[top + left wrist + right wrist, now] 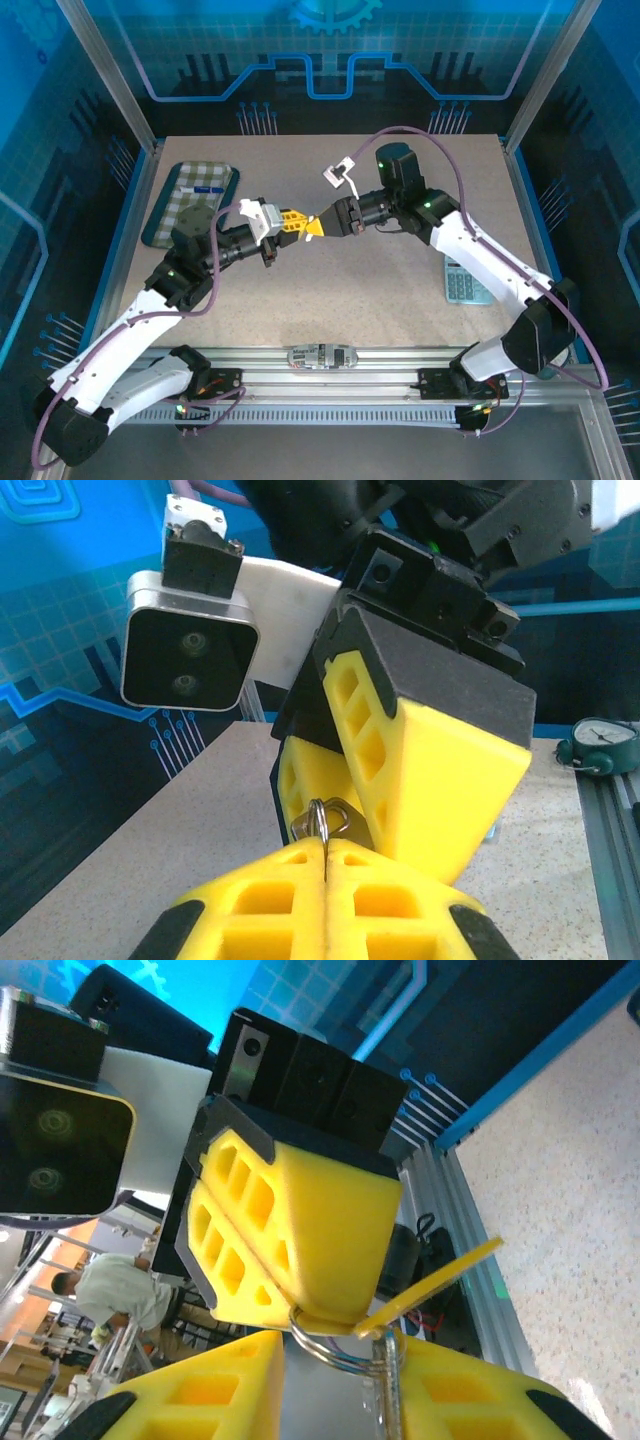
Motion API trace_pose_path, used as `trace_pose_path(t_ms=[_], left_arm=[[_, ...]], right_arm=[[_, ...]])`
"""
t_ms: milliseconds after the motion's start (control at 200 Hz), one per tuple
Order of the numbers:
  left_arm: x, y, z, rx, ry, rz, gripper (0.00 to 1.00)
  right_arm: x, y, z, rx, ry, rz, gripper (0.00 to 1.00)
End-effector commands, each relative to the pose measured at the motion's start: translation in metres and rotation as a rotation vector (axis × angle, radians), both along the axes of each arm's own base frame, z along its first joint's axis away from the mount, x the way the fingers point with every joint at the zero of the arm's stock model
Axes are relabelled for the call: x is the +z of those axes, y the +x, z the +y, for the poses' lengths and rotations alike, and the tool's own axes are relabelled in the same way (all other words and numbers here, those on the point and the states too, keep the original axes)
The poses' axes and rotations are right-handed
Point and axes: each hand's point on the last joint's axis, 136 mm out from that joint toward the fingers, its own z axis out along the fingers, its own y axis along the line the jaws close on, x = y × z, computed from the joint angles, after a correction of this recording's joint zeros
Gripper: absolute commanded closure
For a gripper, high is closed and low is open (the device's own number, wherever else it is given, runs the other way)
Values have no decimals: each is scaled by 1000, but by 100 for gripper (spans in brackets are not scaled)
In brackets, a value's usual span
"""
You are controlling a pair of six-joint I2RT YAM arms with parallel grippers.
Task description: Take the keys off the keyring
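The key lies off center between my right gripper's open fingers. Next, I close those fingers on the key before my left gripper frees the split ring.
Both grippers meet tip to tip in the air above the middle of the table. My left gripper is shut on the thin silver split ring, pinched in the seam of its yellow fingers. The yellow-orange keyring tag sticks out sideways from that grip. The small grey key hangs on the ring; its flat head faces the left wrist view. My right gripper stands with its jaws apart. The key lies against its right finger, and the left finger is clear of it.
A checked tray holding a pen lies at the back left of the table. A calculator rests at the right under the right arm. A small oval object sits on the front rail.
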Motion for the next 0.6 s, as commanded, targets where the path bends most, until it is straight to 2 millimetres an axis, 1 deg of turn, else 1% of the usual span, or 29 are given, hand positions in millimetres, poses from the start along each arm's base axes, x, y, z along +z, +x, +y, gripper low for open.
trace_pose_path(t_ms=[0, 105, 230, 315, 365, 435, 490, 595], left_arm=[[10, -2, 1, 9, -41, -24, 100], [12, 1, 5, 43, -58, -27, 100], [13, 1, 8, 60, -64, -31, 100], [13, 1, 9, 64, -63, -27, 100], [14, 1, 9, 67, -64, -28, 100], [15, 1, 9, 68, -63, -30, 100], [15, 2, 10, 73, -63, -30, 100], [15, 2, 10, 78, -67, -30, 100]], right_arm=[[36, -1, -2, -23, 129, -77, 68], [43, 4, -4, -53, 182, -84, 68], [46, 9, -8, -94, 228, -84, 67], [46, 9, -9, -98, 235, -81, 69], [44, 10, -8, -99, 233, -76, 73], [42, 11, -8, -102, 229, -66, 75], [42, 11, -7, -98, 232, -62, 81], [41, 11, -7, -99, 238, -55, 80]])
